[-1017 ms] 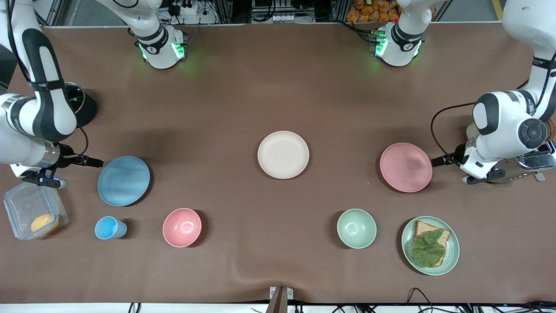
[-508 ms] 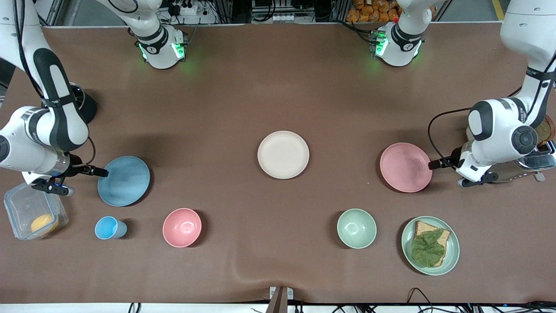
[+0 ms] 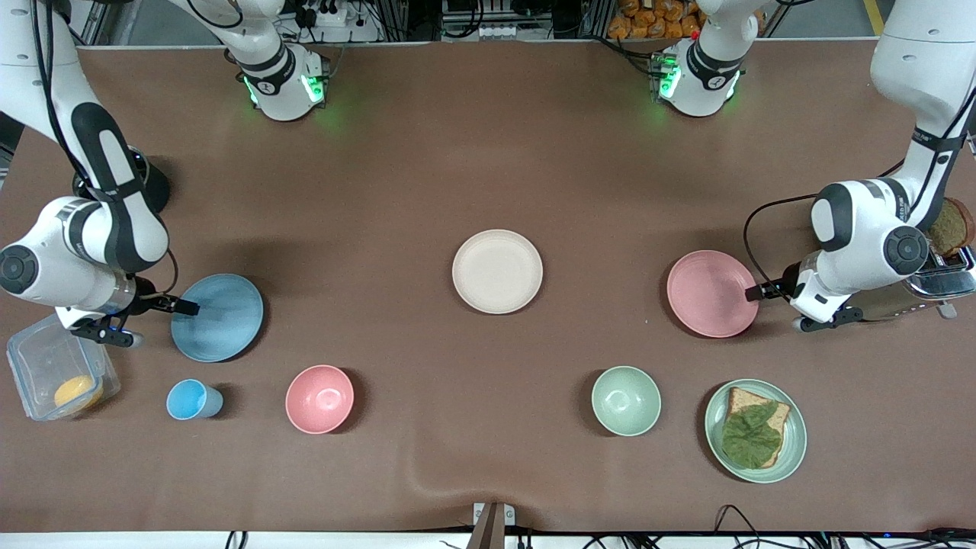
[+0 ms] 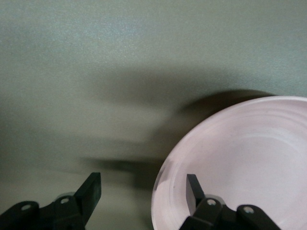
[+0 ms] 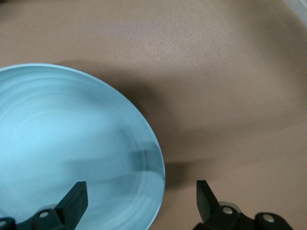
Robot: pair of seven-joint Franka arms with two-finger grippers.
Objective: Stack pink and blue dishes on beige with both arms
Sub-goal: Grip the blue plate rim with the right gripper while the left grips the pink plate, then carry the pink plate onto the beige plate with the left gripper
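My right gripper straddles just the blue plate's outer rim (image 3: pixel 174 328), so the blue plate will tilt in my grip, its far side dipping, when I lift it.
The light blue plate (image 3: pixel 217 317) lies toward the right arm's end of the table. The pale pink plate (image 3: pixel 713 293) lies toward the left arm's end, and the beige plate (image 3: pixel 497 271) sits bare between them. My right gripper (image 3: pixel 180 311) is low at the blue plate's outer rim. It is open, with one finger over the blue plate (image 5: pixel 62 153) and the other over the cloth (image 5: pixel 140 191). My left gripper (image 3: pixel 759 294) is open in the same way across the rim of the pink plate (image 4: pixel 240 163), its fingertips (image 4: pixel 144 184) astride the edge.
Nearer the front camera stand a small blue cup (image 3: pixel 191 399), a pink bowl (image 3: pixel 319 399), a green bowl (image 3: pixel 626 400) and a green plate (image 3: pixel 793 450) with bread and a leaf. A clear plastic box (image 3: pixel 46 358) sits by the right gripper. A toaster (image 3: pixel 942 280) is by the left arm.
Both grippers have moved down toward the table. The right one has gone from beside the blue plate to over its rim, and the left one has reached the pink plate's rim.
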